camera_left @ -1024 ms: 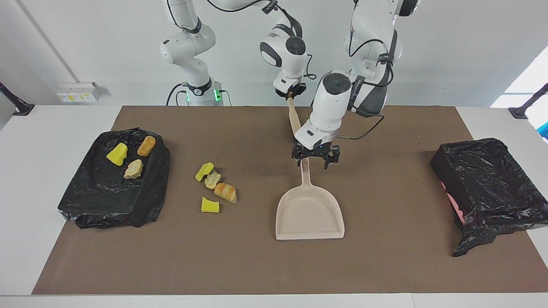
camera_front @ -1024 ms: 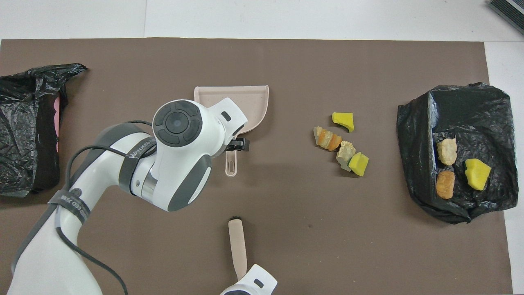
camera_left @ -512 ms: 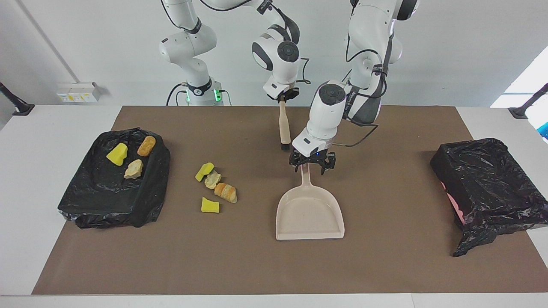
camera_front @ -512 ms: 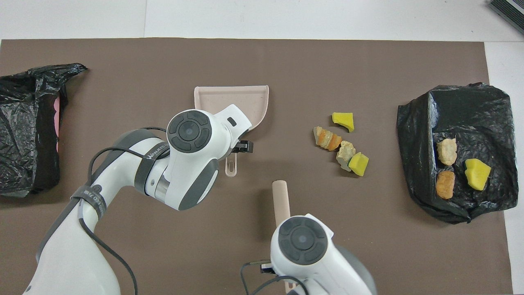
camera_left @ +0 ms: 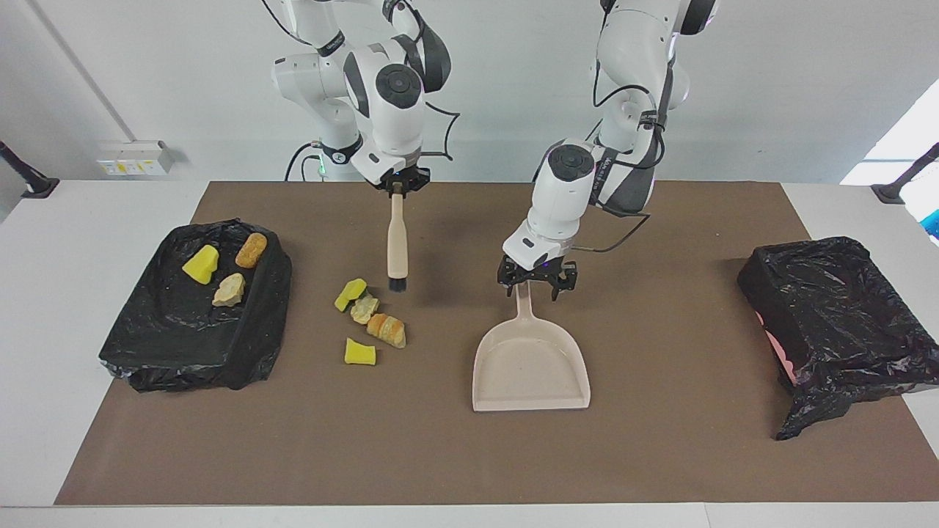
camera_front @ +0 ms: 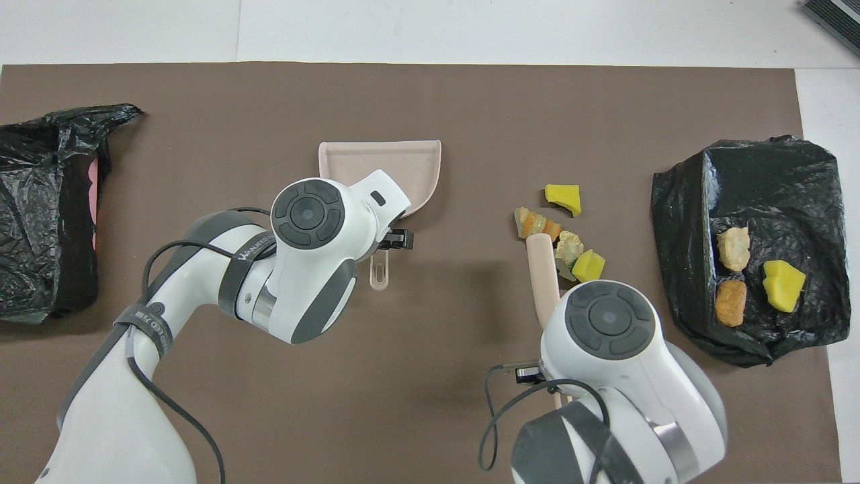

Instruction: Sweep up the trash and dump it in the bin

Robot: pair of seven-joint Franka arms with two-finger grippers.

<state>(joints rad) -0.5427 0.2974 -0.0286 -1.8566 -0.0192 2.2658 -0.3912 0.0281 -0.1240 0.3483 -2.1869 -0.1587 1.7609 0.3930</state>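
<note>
Next, my left gripper swings the dustpan by its handle (camera_left: 524,301) so that it faces the scraps while my right gripper sweeps, because the dustpan's opening (camera_left: 532,406) points away from them.
Several trash scraps (camera_left: 370,323) (camera_front: 561,235), yellow and tan-orange, lie loose on the brown mat. My right gripper (camera_left: 398,188) is shut on a beige brush (camera_left: 396,242) (camera_front: 543,275). The brush is held nearly level, with its black bristles low beside the scraps, on the side toward the left arm's end. A beige dustpan (camera_left: 531,367) (camera_front: 410,168) lies flat mid-mat. My left gripper (camera_left: 534,288) (camera_front: 393,240) stands open, fingers either side of the dustpan's handle (camera_left: 522,304). The black-bagged bin (camera_left: 836,315) (camera_front: 40,215) sits at the left arm's end.
A second black-bag-covered box (camera_left: 169,337) (camera_front: 766,195) sits at the right arm's end, with three scraps on top: yellow (camera_left: 201,265), orange-brown (camera_left: 251,250) and tan (camera_left: 229,290). White table (camera_left: 88,220) surrounds the mat.
My right arm has swung the brush from beside the left arm toward the right arm's end, next to the loose scraps. The left gripper has stayed open at the dustpan's handle.
</note>
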